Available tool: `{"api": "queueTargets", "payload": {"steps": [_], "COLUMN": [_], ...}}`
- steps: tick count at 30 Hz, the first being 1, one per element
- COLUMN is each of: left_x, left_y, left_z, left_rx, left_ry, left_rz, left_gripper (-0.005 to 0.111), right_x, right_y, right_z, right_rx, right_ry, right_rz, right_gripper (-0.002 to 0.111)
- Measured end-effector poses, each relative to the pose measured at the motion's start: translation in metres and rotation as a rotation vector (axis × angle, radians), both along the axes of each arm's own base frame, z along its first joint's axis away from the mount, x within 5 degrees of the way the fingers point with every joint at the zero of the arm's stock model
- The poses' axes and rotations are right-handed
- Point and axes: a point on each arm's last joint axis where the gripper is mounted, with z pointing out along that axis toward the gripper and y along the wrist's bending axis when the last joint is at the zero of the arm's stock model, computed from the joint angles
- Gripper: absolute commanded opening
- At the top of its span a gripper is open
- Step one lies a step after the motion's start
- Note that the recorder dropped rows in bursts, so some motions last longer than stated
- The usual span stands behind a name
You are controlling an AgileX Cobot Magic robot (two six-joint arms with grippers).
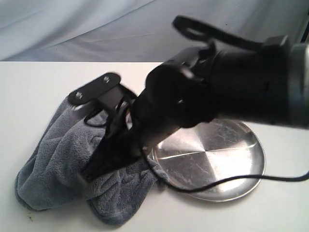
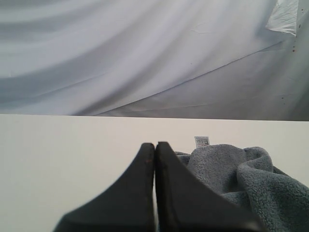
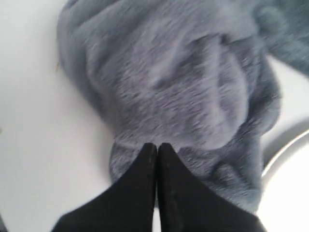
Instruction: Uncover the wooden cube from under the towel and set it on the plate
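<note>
I should expect the wooden cube to be hidden where the dark grey towel (image 1: 113, 200) rises into a smooth raised bulge (image 1: 60, 166) near its front edge.
The dark grey towel (image 1: 53, 159) lies bunched on the white table, left of the shiny steel plate (image 1: 227, 164). The wooden cube is hidden. My right gripper (image 1: 86, 178) reaches across from the right and points down at the towel's near side. In the right wrist view its fingers (image 3: 145, 174) are pressed together, shut, with nothing seen between them, tips over the towel (image 3: 183, 82) near its edge; the plate's rim (image 3: 285, 154) shows at one side. My left gripper (image 2: 155, 145) is shut and empty above bare table, beside the towel (image 2: 231, 169) and its white tag (image 2: 201, 140).
A black cable (image 1: 241, 181) from the right arm drapes across the plate's front. The bulky right arm (image 1: 231, 87) blocks the view of the table's middle and back. A pale cloth backdrop (image 1: 72, 29) hangs behind the table.
</note>
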Motion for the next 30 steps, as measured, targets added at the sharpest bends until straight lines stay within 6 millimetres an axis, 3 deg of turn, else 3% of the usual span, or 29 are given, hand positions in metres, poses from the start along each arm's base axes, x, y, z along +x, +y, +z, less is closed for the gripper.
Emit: {"api": "queueTargets", "payload": {"steps": [4,12,18,23,26,30], "left_x": [0.0,0.0,0.0,0.0,0.0,0.0], "left_y": [0.0,0.0,0.0,0.0,0.0,0.0], "left_z": [0.0,0.0,0.0,0.0,0.0,0.0], "left_rx": [0.0,0.0,0.0,0.0,0.0,0.0], "left_ry": [0.0,0.0,0.0,0.0,0.0,0.0], "left_rz": [0.0,0.0,0.0,0.0,0.0,0.0], "left_gripper": [0.001,0.001,0.001,0.001,0.001,0.001], "right_x": [0.021,0.033,0.051,0.064,0.066,0.066], "right_y": [-0.01,0.001,0.024,0.05,0.062,0.072], "right_z": [0.012,0.018,0.002,0.004,0.003,-0.008], "right_rx": [0.104,0.27,0.192,0.133,0.108,0.081], "right_ry": [-0.066,-0.149,-0.082,-0.054,-0.053,-0.048], "right_rz": [-0.086,-0.138,-0.121,-0.053,-0.008,0.03], "right_gripper": [0.0,0.003,0.036,0.07,0.078,0.08]}}
